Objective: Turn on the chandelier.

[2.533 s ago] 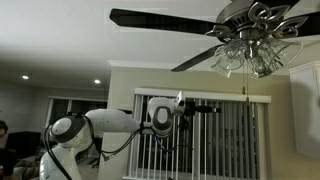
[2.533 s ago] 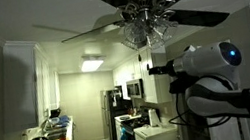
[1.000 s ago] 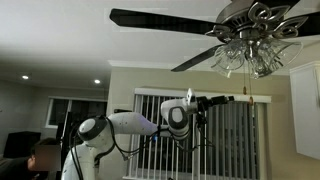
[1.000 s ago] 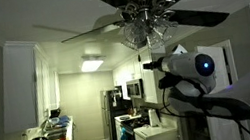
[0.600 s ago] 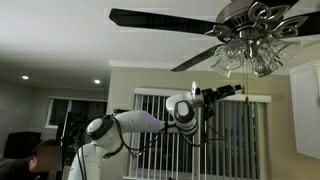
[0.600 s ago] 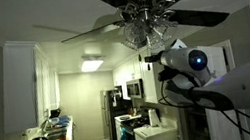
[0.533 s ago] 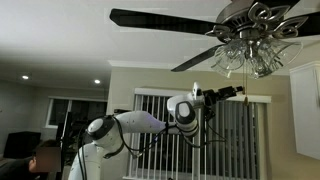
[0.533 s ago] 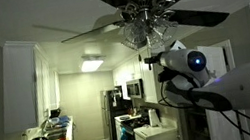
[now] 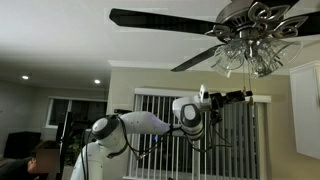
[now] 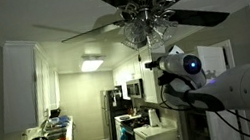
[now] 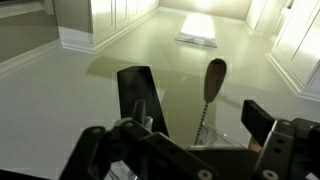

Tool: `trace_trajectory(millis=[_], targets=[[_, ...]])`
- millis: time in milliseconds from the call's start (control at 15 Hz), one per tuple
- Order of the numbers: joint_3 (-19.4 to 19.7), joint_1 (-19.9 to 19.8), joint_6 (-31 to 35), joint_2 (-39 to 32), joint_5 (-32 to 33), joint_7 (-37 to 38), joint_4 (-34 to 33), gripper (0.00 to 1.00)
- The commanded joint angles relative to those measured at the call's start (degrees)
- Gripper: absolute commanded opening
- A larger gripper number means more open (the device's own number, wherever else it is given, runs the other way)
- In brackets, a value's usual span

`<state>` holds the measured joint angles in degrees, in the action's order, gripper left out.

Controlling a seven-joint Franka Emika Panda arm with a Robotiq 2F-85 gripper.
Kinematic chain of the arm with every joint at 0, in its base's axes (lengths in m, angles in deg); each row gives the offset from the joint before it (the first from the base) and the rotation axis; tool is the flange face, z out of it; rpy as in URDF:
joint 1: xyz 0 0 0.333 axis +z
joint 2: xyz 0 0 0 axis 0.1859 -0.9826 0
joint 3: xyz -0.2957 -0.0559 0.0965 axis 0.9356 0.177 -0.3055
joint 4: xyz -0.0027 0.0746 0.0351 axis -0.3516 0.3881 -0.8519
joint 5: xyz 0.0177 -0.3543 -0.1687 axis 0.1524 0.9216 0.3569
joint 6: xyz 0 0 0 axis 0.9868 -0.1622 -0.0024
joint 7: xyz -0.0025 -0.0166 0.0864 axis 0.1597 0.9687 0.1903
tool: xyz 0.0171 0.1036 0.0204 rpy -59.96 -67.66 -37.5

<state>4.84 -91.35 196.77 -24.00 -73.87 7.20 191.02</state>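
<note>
The thin pull chain [image 11: 203, 117] is between my open fingers above its oblong end knob, so next I lower my gripper and close it around the knob [image 11: 215, 76] before I pull.
The chandelier [image 9: 252, 42] is a ceiling fan with dark long blades and a cluster of unlit glass bell shades on chrome arms; it also shows in an exterior view [image 10: 144, 21]. Its thin pull chain [image 9: 243, 82] hangs down from the cluster. My gripper [image 9: 245, 97] is stretched out at the chain's lower end, just under the shades [image 10: 152, 65]. In the wrist view the chain with its oblong end knob [image 11: 214, 76] runs between my open fingers, and my gripper [image 11: 200, 122] is not closed on it. A glass shade [image 11: 222, 125] shows faintly beside it.
A dark fan blade [image 9: 160, 18] reaches out over my arm. Window blinds [image 9: 160, 115] and a white cabinet [image 9: 306, 110] stand behind. A person [image 9: 40, 160] is low at the edge. A kitchen [image 10: 55, 137] lies below, with a lit ceiling panel [image 10: 92, 63].
My arm has stretched out and swung toward the fan's light cluster, bringing the gripper from well short of the chain up to the chain's lower end. The shades stay unlit.
</note>
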Motion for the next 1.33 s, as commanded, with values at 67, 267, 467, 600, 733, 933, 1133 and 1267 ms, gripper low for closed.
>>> trace_trajectory(millis=[67, 267, 467, 600, 733, 933, 1133, 1267], targets=[[-0.66, 0.45, -1.04, -3.02, -0.27, -3.66, -1.25, 0.60], [-0.70, 0.82, -1.23, -3.48, -0.21, -4.04, -1.14, 0.41], [-0.66, 1.33, -1.06, -3.79, -0.10, -4.42, -0.93, 0.20], [-0.52, 1.27, -1.00, -3.61, -0.12, -4.52, -0.78, 0.61], [-0.55, 1.31, -0.97, -3.55, -0.04, -4.76, -0.58, 0.68], [-0.71, 1.97, -1.14, -3.86, 0.15, -5.27, -0.53, 0.86], [-0.95, 2.70, -1.23, -4.25, 0.33, -5.73, -0.50, 0.99], [-1.06, 3.00, -1.13, -4.30, 0.46, -6.05, -0.47, 0.86]])
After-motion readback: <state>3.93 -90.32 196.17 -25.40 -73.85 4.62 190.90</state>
